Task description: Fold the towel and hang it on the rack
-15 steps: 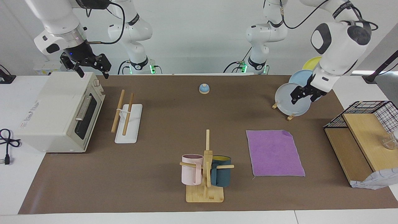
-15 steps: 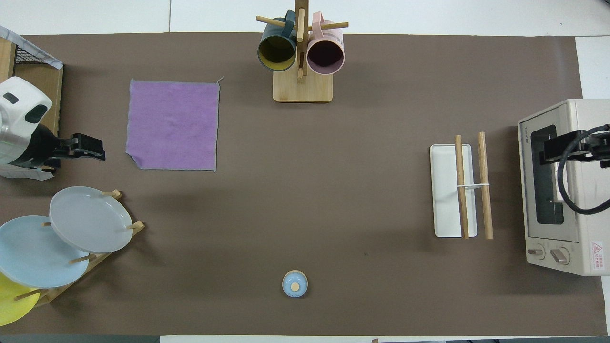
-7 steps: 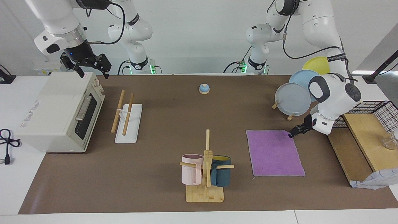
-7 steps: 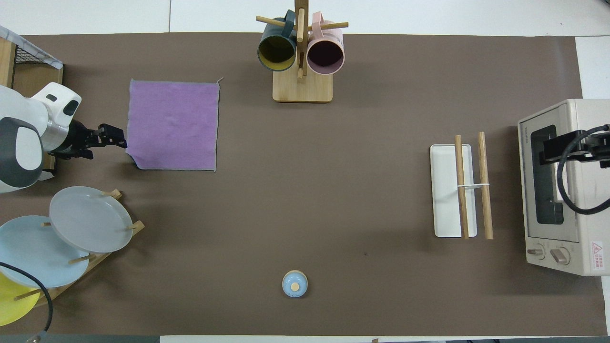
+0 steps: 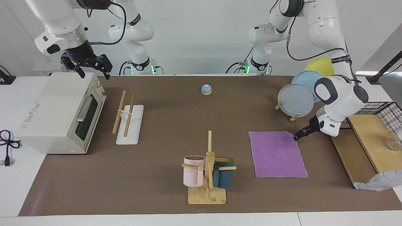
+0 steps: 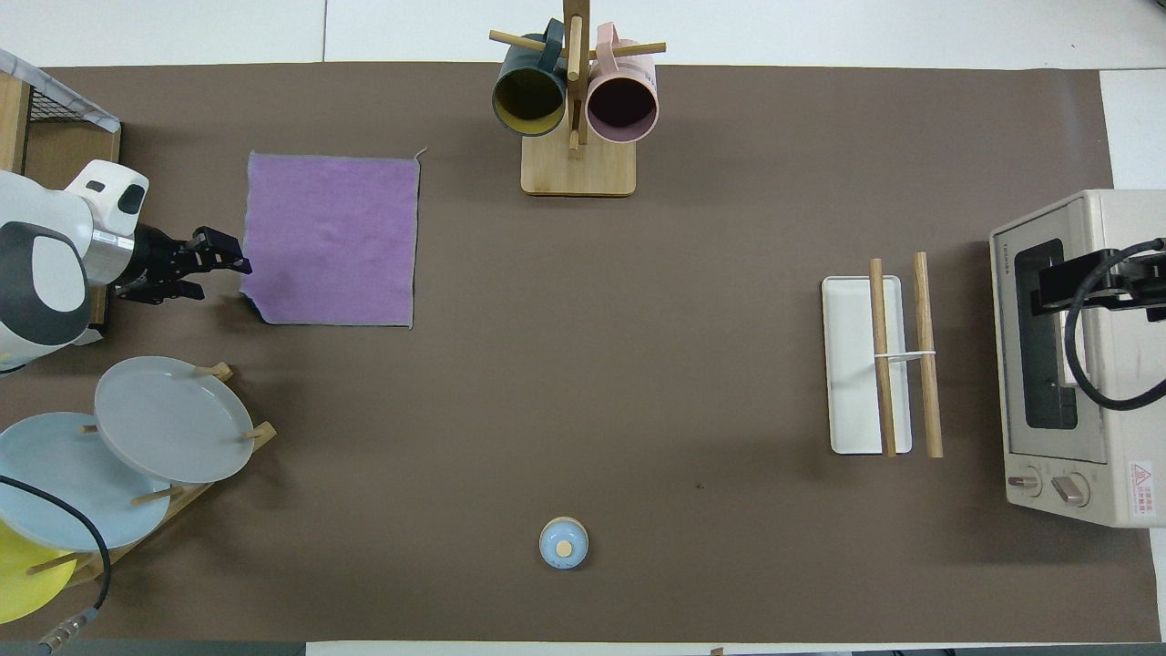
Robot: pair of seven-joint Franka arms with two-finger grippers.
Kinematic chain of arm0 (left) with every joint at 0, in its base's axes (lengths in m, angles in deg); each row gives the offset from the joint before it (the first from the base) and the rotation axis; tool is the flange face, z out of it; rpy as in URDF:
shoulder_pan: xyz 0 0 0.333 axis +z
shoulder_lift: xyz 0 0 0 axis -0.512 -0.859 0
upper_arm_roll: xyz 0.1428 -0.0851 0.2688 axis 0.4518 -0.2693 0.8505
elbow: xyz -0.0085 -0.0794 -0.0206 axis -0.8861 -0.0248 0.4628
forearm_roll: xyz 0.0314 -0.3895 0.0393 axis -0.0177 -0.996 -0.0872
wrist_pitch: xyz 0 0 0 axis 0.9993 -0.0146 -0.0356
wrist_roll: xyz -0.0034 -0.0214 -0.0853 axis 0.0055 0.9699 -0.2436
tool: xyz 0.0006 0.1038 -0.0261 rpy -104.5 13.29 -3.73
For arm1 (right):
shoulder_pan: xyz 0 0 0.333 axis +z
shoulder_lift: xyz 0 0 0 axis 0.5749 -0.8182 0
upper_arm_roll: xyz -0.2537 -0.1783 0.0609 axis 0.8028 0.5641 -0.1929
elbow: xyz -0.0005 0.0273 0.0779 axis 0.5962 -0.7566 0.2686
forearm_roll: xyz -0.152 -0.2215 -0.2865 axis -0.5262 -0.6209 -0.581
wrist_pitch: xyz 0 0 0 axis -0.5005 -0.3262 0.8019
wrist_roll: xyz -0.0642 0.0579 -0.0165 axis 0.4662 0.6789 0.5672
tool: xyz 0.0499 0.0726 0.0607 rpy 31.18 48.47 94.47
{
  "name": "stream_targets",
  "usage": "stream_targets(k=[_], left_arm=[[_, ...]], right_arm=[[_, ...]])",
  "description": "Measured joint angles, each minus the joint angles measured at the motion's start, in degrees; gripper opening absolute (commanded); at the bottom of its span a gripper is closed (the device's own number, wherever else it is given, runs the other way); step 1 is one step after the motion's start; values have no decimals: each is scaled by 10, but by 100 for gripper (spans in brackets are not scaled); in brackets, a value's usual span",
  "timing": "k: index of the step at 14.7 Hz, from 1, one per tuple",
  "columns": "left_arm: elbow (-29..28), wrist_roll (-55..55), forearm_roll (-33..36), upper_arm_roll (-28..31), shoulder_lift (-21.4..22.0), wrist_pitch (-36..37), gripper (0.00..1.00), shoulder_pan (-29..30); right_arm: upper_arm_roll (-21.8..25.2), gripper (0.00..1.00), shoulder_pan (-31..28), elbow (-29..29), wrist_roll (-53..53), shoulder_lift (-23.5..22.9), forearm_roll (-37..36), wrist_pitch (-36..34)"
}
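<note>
The towel's turned-up corner (image 6: pixel 252 310) is dark grey. The purple towel (image 6: pixel 331 240) will therefore fold over to show a dark grey side when I carry that corner across.
The purple towel (image 5: pixel 276 153) lies flat on the brown mat toward the left arm's end of the table; it also shows in the overhead view (image 6: pixel 332 241). Its corner nearest the robots is turned up, showing dark grey. My left gripper (image 5: pixel 296 137) is low at that corner, open, its tips at the towel's edge (image 6: pixel 214 276). The rack (image 5: pixel 129 124), a white base with two wooden rods, stands toward the right arm's end (image 6: pixel 865 364). My right gripper (image 5: pixel 93 71) waits open over the toaster oven (image 6: pixel 1084 282).
A toaster oven (image 5: pixel 56 113) stands beside the rack. A mug tree (image 5: pixel 207 169) with two mugs stands beside the towel. A plate stand (image 5: pixel 295 100) is nearer the robots than the towel. A bell (image 5: pixel 206 89), a wooden shelf (image 5: pixel 361 147) and wire basket are also present.
My left gripper has come down from in front of the plates to the towel's near corner and edged closer to it. The right arm has not moved.
</note>
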Motion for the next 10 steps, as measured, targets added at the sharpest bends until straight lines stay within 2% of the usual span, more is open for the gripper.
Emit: stream_targets(k=[7,8,10], left_arm=[[-19,-11,-1,-4,-3,-15,47,-3],[-21,-11,-1,-4,-3,-16,42,-4],[-21,-12,-2,-4,-3,-16,24,-4]], right_arm=[[1,100,-1,-4,0,0,0,10],[1,100,-1,-5,0,0,0,10],[1,100,-1,-5,0,0,0,10]])
